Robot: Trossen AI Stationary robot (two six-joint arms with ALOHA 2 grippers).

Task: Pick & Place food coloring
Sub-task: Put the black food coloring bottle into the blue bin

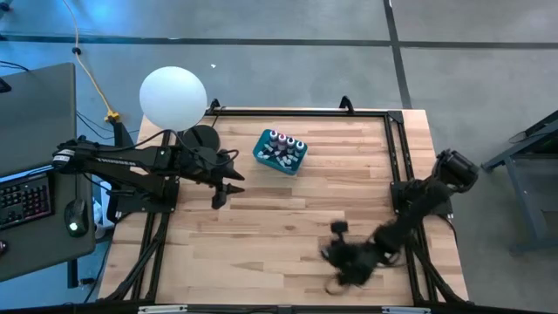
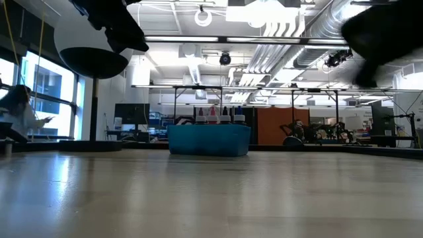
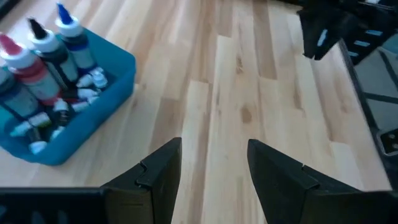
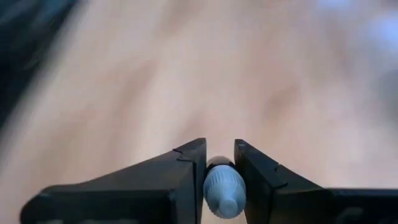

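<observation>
My right gripper should go on carrying the white-capped bottle, as the teal tub (image 1: 281,153) lies open beside its tall bottles, until the white-capped bottle hangs over the small bottles there (image 1: 276,160).
The teal tub (image 1: 279,152) stands on the far middle of the table, and several small food coloring bottles (image 1: 285,142) stand upright in it; it also shows in the low view as the tub (image 2: 209,139) and in the left wrist view as the tub (image 3: 74,118) with its bottles (image 3: 46,56). My left gripper (image 1: 218,197) hovers open to the left of and nearer than the tub, its fingers (image 3: 208,174) over bare wood. My right gripper (image 1: 342,270) is at the near right of the table, shut on one small white-capped bottle (image 4: 224,186). My right gripper pinches a small bottle between its two fingers; the white cap (image 4: 224,190) shows in the gap between the fingertips. Its body is hidden behind the fingers. The bottle is lifted clear of the wood.
A big white ball (image 1: 173,96) on a stand sits at the far left corner. A black frame rail (image 1: 397,157) runs along the table's right side and far edge. Bare wood (image 1: 288,218) lies between the two grippers. A desk with a keyboard (image 1: 26,196) stands left of the table.
</observation>
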